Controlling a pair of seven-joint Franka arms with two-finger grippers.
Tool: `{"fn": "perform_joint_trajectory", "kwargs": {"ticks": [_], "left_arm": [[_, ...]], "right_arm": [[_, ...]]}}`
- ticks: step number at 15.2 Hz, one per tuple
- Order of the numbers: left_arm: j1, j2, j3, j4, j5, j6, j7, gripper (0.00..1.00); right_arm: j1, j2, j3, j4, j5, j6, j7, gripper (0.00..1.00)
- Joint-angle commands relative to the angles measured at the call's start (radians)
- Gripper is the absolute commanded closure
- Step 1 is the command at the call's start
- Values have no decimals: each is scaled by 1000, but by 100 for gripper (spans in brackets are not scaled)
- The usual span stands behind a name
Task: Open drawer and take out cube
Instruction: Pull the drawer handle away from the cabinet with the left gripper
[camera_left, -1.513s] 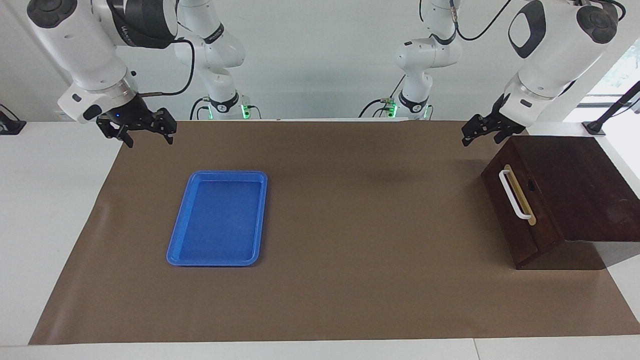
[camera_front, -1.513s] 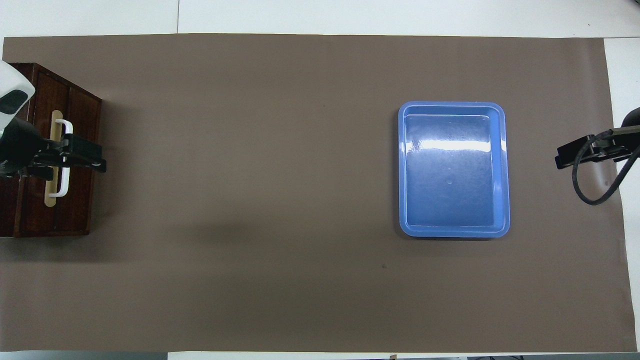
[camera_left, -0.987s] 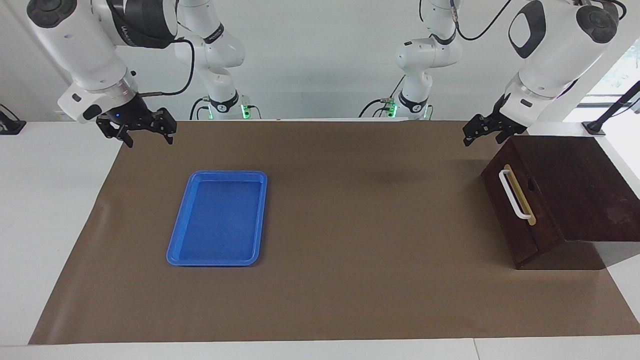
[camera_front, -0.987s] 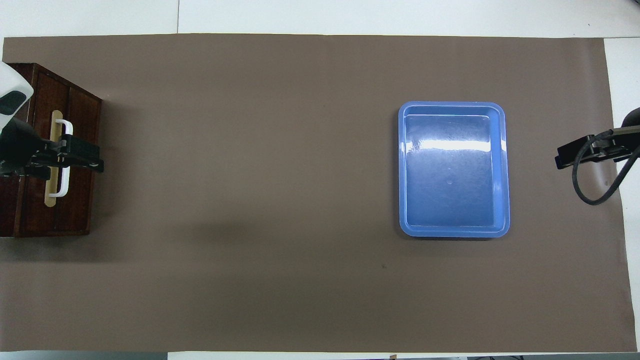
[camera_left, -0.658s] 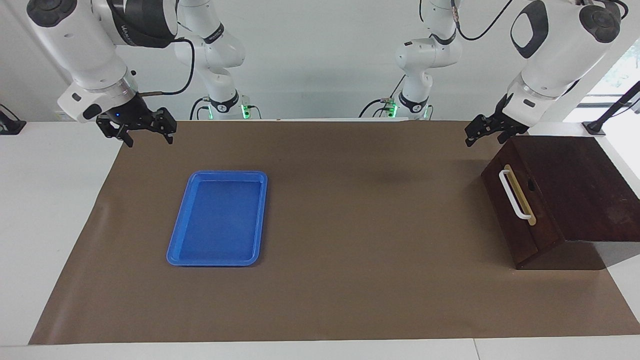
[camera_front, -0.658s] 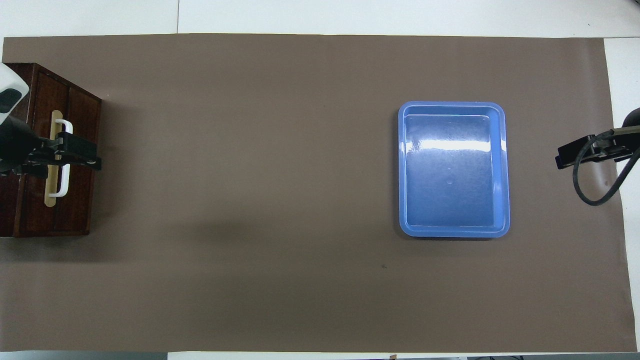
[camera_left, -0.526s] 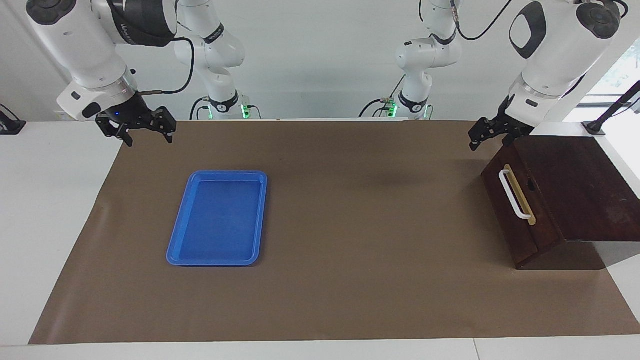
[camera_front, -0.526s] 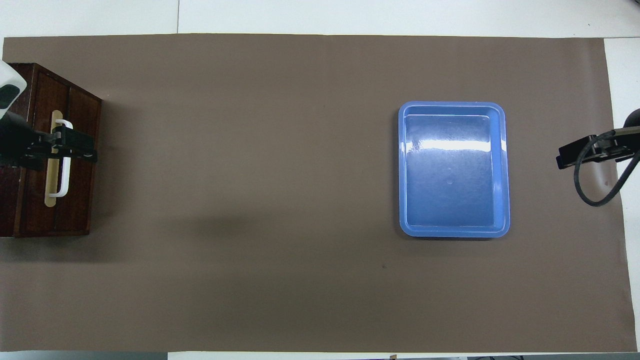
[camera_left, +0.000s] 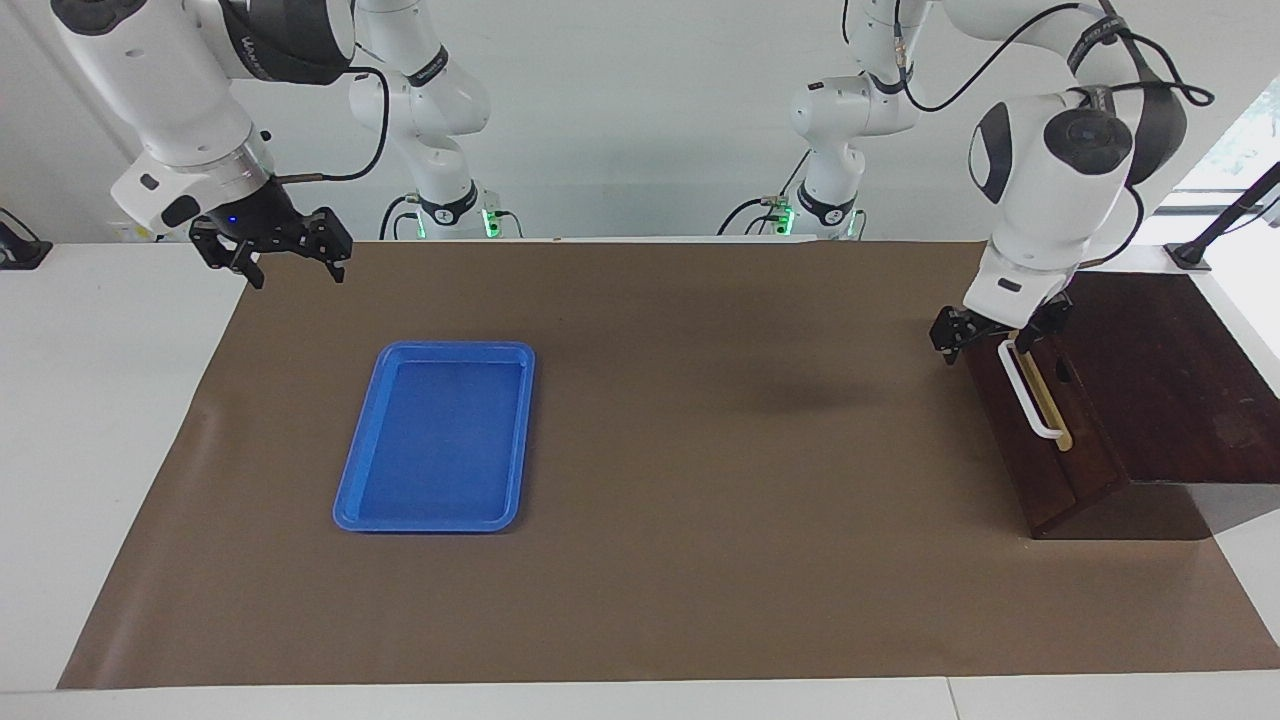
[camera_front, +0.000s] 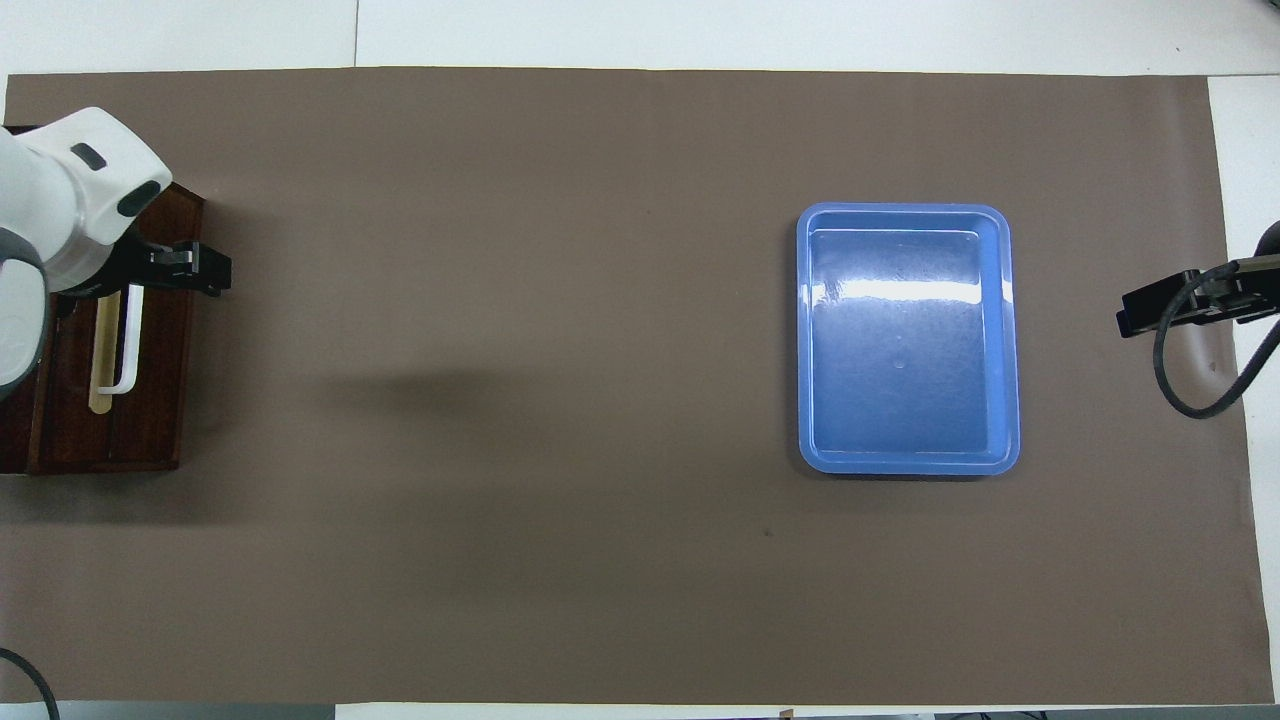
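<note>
The drawer (camera_front: 158, 408) will come straight out toward the tray and stay open when I pull, because the white bar handle (camera_front: 132, 346) sticks out that way.
The drawer (camera_left: 1035, 455) is the shut front of a dark wooden box at the left arm's end of the table, with a white bar handle (camera_left: 1030, 395) on a tan strip. My left gripper (camera_left: 995, 335) is above the handle's end farther from the robots, open, with one finger in front of the drawer face and the other over the box top. From overhead the left gripper (camera_front: 165, 272) covers that end of the handle (camera_front: 127, 345). My right gripper (camera_left: 270, 255) hangs open and empty over the mat's edge at the right arm's end. The cube is hidden.
A blue plastic tray (camera_left: 455, 347) lies empty on the brown mat (camera_left: 700, 480) toward the right arm's end, also seen from overhead as the tray (camera_front: 905, 210). A black cable (camera_front: 1175, 385) loops by the right gripper (camera_front: 1190, 300).
The left arm has swung and lowered from over the handle's middle to the handle's end, turning its wrist. The right gripper has barely moved. The drawer stays shut.
</note>
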Motion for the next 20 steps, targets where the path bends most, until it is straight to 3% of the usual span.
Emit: {"fn": "perform_joint_trajectory", "kwargs": {"ticks": [1,6,15,20], "left_arm": [[19,32,9,-53,77,105,-7,0],[34,35,9,-139,205,214,-6,0],[71,64,6,-177,265,286,2,0],[-58,69,3,-177,221,292,-106,0]], "right_arm": [[-11,-14,8,-5,-2,15,15,0],[-14,-19,5,-4,18,15,12,0],[-10,-24,10,-4,20,33,4,0],[-10,-25,10,-4,54,56,-13,0]]}}
